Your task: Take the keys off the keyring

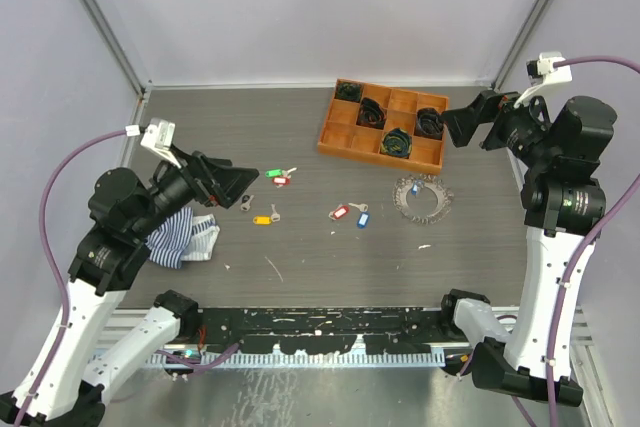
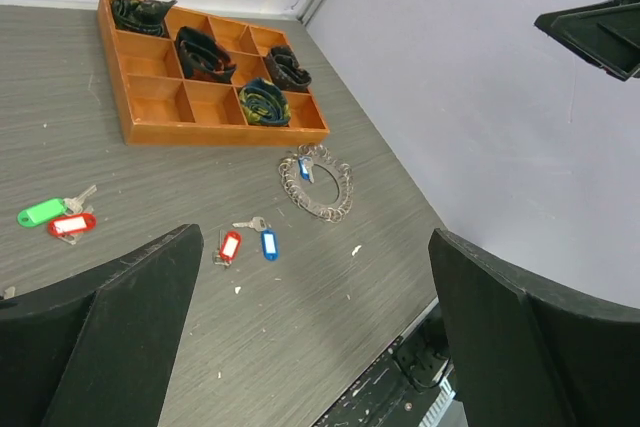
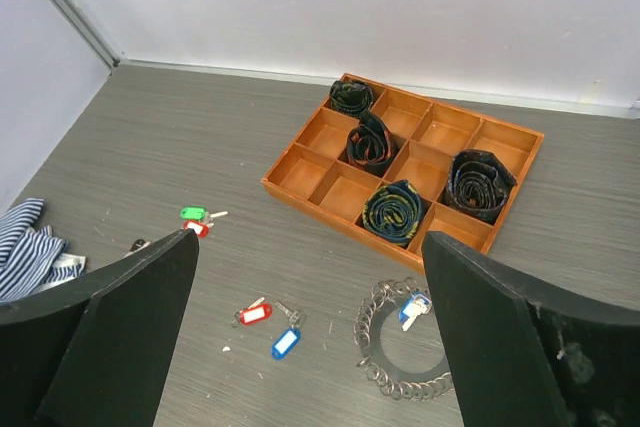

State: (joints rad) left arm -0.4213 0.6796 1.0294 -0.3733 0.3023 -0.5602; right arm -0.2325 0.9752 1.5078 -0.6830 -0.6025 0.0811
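My right gripper goes down next and brings its fingers closer together until they reach the rings [image 1: 430, 179] beside the tray, because the blue-tagged key [image 1: 415, 188] lies uncovered on the keyring.
The keyring [image 1: 422, 197], a grey toothed loop, lies on the table right of centre, with one blue-tagged key [image 1: 414, 188] on it. It also shows in the left wrist view [image 2: 316, 184] and the right wrist view [image 3: 400, 347]. Loose keys lie to its left: a red and blue pair [image 1: 350, 214], a green and red pair [image 1: 278, 176], and a yellow one [image 1: 262, 219]. My left gripper [image 1: 248, 187] is open and empty, raised above the table's left. My right gripper [image 1: 452, 129] is open and empty, raised near the tray's right end.
An orange wooden tray [image 1: 352, 154] with several compartments holds black coiled bundles at the back right. A striped blue-white cloth [image 1: 185, 237] lies under the left arm. Small white crumbs dot the table.
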